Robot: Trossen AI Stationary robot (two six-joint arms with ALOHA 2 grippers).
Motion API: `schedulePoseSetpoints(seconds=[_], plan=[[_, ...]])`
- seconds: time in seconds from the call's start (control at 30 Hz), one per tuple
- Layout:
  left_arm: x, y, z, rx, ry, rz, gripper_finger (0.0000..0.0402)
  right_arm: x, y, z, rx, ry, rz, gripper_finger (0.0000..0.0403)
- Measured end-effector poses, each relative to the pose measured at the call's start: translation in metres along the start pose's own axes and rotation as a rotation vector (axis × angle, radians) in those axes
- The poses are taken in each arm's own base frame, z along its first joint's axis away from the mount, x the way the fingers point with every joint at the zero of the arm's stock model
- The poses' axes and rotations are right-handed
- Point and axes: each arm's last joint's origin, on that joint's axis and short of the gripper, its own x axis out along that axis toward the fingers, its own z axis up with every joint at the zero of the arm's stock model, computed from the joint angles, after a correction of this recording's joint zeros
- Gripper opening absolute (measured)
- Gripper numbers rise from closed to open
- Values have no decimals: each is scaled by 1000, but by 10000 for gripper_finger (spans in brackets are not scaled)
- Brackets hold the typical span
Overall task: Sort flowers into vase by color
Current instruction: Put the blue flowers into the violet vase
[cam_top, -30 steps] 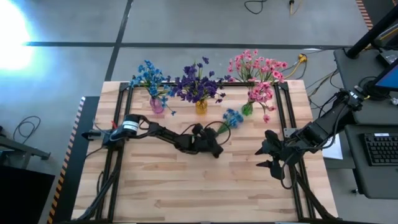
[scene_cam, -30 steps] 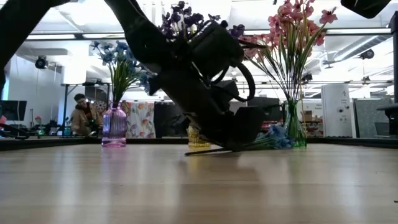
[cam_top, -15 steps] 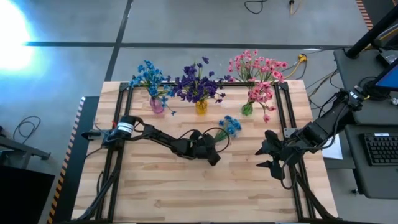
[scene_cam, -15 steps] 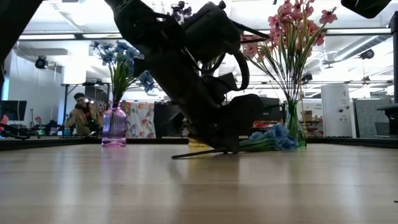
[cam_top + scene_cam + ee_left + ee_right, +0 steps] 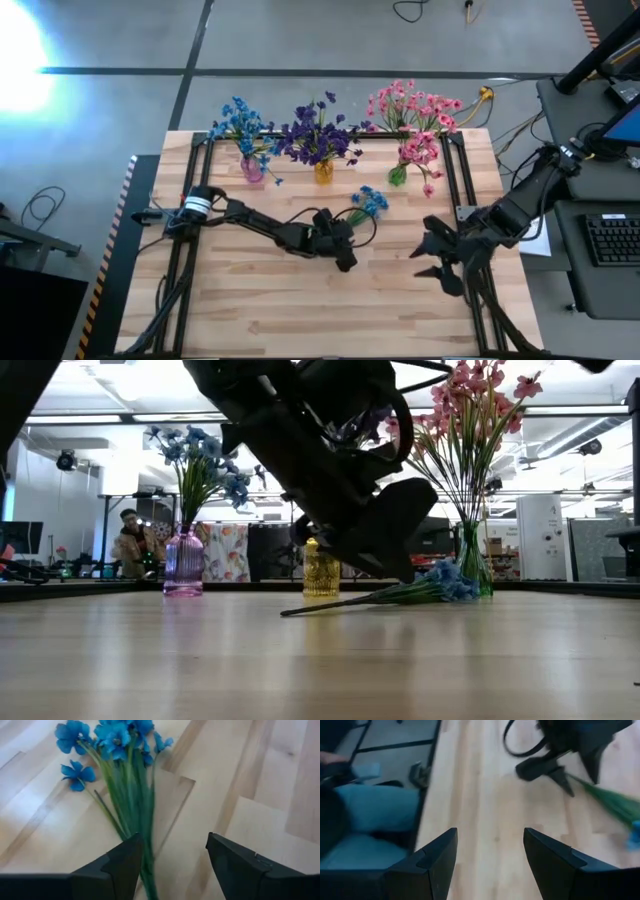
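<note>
My left gripper is open above the blue flower's stem, which lies close to one finger. Next, I center over the stem and go down before closing.
A loose blue flower lies flat on the wooden table, its blossoms toward the green vase and its stem end toward the near left. My left gripper hangs open just above the stem, which runs between the fingers without touching them. The pink glass vase holds blue flowers, the yellow vase purple ones, and the green vase pink ones. My right gripper is open and holds nothing, right of the middle, raised above the table.
The three vases stand in a row along the far edge. A black frame borders the table's sides. The near half of the table is bare wood. A person sits in the room behind.
My left gripper has opened, let go of the blue flower's stem and risen off the table. The flower slid a little toward the near edge and now lies flat on the wood. My right arm moved slightly, its gripper rising a little.
</note>
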Motion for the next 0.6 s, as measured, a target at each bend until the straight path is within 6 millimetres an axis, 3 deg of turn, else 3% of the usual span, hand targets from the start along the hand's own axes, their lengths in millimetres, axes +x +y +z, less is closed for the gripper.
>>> schedulePoseSetpoints(seconds=[0.6], plan=[[23,20,6,92,-22,36,212,-3,7,-5,-9,12,38,219]])
